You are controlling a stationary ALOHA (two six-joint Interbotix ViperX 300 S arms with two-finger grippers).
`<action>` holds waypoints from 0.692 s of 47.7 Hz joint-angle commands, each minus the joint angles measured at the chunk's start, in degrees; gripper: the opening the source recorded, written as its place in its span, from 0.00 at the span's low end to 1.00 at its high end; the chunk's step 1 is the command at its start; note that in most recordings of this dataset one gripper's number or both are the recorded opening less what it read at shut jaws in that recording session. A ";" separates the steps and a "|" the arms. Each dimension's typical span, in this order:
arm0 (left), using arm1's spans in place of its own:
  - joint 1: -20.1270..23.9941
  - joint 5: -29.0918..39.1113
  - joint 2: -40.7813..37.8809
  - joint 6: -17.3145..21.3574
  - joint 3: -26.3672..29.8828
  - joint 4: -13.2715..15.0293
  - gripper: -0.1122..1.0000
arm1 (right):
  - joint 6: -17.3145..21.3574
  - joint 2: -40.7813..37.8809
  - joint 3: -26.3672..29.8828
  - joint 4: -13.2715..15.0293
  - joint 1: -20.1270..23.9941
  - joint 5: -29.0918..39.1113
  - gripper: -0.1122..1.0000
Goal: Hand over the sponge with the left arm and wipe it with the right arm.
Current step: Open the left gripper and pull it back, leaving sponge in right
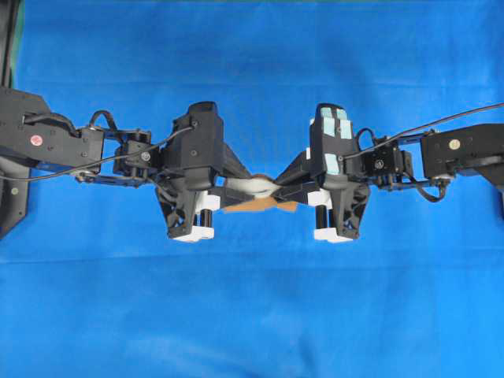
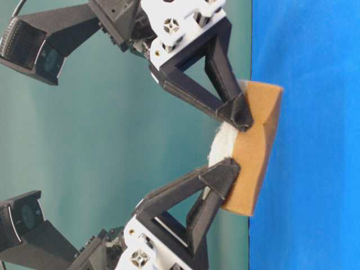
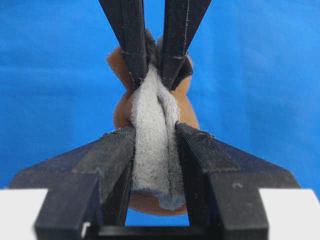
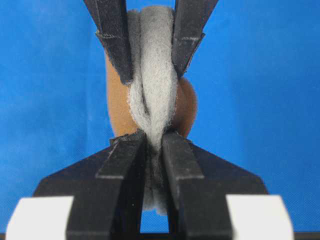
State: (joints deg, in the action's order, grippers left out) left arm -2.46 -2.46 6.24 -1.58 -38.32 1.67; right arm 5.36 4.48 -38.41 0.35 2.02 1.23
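Next, I open my left gripper and back it away before my right gripper wipes, because my left gripper is clamping the sponge's near end (image 1: 235,205) while my right gripper holds the sponge's far end.
The sponge (image 1: 250,206) hangs in mid-air above the blue cloth, halfway between the two arms. It is pinched at both ends and folded, grey-white scouring face inward and orange foam bulging outward. My left gripper (image 1: 242,186) is shut on the sponge's left end; in the left wrist view its jaws (image 3: 155,136) squeeze the grey face (image 3: 152,155). My right gripper (image 1: 277,189) is shut on the other end, its jaws (image 4: 154,141) tight on the grey fold (image 4: 156,85). The table-level view shows both pairs of fingertips biting into the sponge (image 2: 256,157).
A blue cloth (image 1: 252,315) covers the table under both arms. A black arm base (image 1: 16,189) stands at the left edge, and the right arm's link and cable (image 1: 465,150) reach in from the right edge.
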 commanded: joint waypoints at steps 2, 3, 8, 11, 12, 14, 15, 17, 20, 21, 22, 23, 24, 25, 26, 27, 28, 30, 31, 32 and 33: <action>0.09 -1.05 0.70 0.35 0.62 -0.18 0.31 | -0.09 1.67 0.79 0.44 0.00 0.00 0.23; 0.09 -1.14 0.70 0.35 0.62 -0.18 0.31 | -0.09 1.76 0.70 0.53 0.00 0.00 0.23; 0.09 -1.23 0.88 0.18 0.62 -0.18 0.39 | -0.09 2.55 0.26 0.53 -0.09 -0.18 0.23; 0.09 -1.32 1.05 -0.09 0.35 -0.09 0.55 | 0.00 3.08 -0.18 0.53 0.00 -0.26 0.23; 0.09 -1.41 1.23 0.00 0.18 -0.09 0.62 | 0.00 3.25 -0.35 0.53 0.00 -0.26 0.23; 0.09 -1.76 1.76 0.35 -0.26 -0.18 0.73 | 0.09 3.69 -0.70 0.53 0.00 -0.26 0.23; 0.00 -2.02 2.02 0.44 -0.53 -0.18 0.79 | 0.09 4.22 -0.97 0.53 -0.09 -0.26 0.23; -0.09 -2.72 2.90 0.62 -1.23 -0.18 0.87 | 0.18 4.83 -1.32 0.53 -0.09 -0.26 0.23; -0.18 -4.22 4.66 0.62 -3.08 -0.18 0.93 | 0.18 5.80 -2.20 0.62 0.00 -0.35 0.23; -0.09 -4.66 5.27 0.62 -3.69 -0.18 0.92 | 0.18 6.15 -2.46 0.53 0.00 -0.35 0.23; -0.09 -5.10 5.89 0.62 -4.57 -0.18 0.92 | 0.26 6.59 -2.81 0.53 0.00 -0.35 0.23; -0.09 -5.54 6.59 0.62 -5.27 -0.18 0.92 | 0.26 6.94 -3.08 0.62 0.00 -0.35 0.23; -0.18 -5.98 7.29 0.62 -6.06 -0.18 0.92 | 0.26 7.47 -3.60 0.53 0.00 -0.35 0.23; -0.18 -6.50 8.09 0.53 -6.77 -0.18 0.92 | 0.26 7.91 -3.96 0.53 0.00 -0.35 0.23; -0.18 -7.03 8.79 0.44 -7.65 -0.18 0.92 | 0.26 8.26 -4.31 0.53 -0.09 -0.35 0.23; -0.18 -8.00 9.84 0.44 -8.79 -0.09 0.92 | 0.26 8.70 -4.66 0.53 0.00 -0.35 0.23; -0.26 -8.61 10.55 0.44 -9.49 -0.09 0.92 | 0.26 9.05 -5.01 0.53 0.00 -0.35 0.23; -0.44 -9.84 11.95 0.44 -11.07 -0.09 0.92 | 0.35 9.76 -5.63 0.53 -0.09 -0.35 0.23; -0.44 -10.20 12.66 0.44 -11.78 -0.18 0.92 | 0.35 10.11 -5.89 0.53 0.00 -0.44 0.23; -0.44 -10.63 13.27 0.44 -12.48 -0.09 0.92 | 0.35 10.55 -6.33 0.53 0.00 -0.44 0.23; -0.44 -10.90 13.80 0.44 -13.10 -0.18 0.92 | 0.35 10.81 -6.50 0.53 0.00 -0.44 0.23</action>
State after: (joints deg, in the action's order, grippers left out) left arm -2.55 -11.60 17.14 -1.14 -50.19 1.58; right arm 5.63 13.01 -44.82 0.79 1.93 1.23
